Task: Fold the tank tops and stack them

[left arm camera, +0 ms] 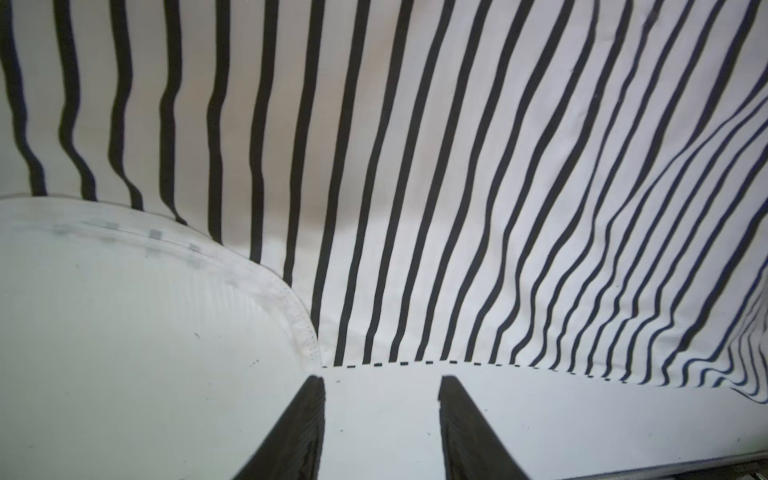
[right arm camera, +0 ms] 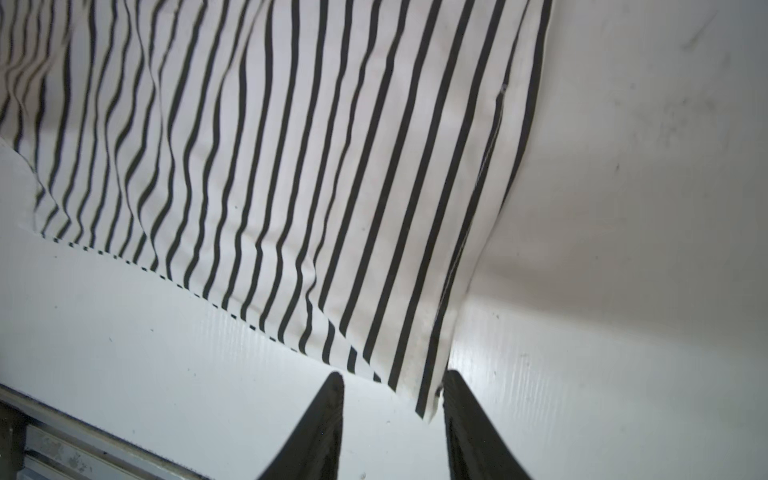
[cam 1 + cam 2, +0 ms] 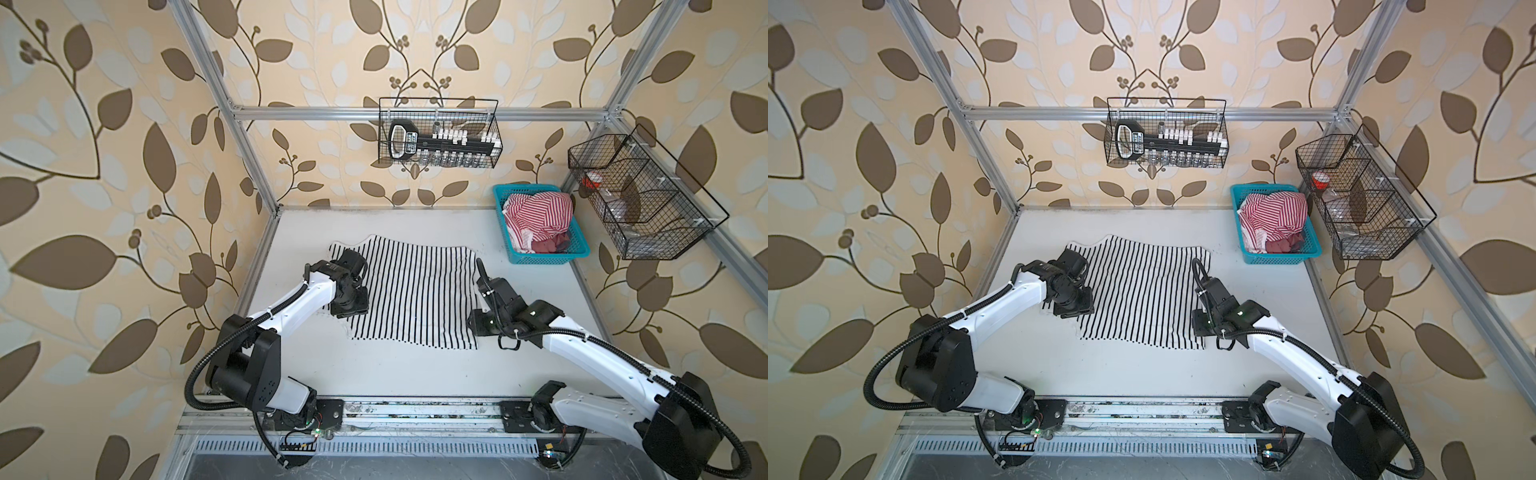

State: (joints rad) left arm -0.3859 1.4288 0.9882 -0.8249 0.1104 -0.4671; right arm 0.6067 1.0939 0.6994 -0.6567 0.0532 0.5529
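My gripper will fold both layers of the black-striped tank top [image 3: 416, 293] over together when it carries the tank top's corner, because a second rim [image 1: 172, 244] peeks past the tank top's armhole edge.
The black-striped tank top [image 3: 411, 291] [image 3: 1142, 291] lies spread flat mid-table in both top views. My left gripper [image 3: 348, 313] [image 3: 1075, 311] hangs over its front left edge. In the left wrist view that gripper [image 1: 382, 380] is open over bare table, with the cloth's edge [image 1: 415, 363] just past the tips. My right gripper [image 3: 478, 330] [image 3: 1202, 326] is at the front right corner. In the right wrist view it [image 2: 392, 376] is open, and the cloth corner [image 2: 424, 395] lies loose between the jaws beside one finger [image 2: 461, 407]. The red-striped tank top [image 3: 536, 216] [image 3: 1273, 212] sits bunched in a basket.
The teal basket [image 3: 540, 259] [image 3: 1279, 259] stands at the back right of the table and also holds dark red cloth. A wire basket [image 3: 438, 133] hangs on the back rail and another [image 3: 640, 195] on the right rail. Aluminium frame posts bound the white table [image 3: 415, 374].
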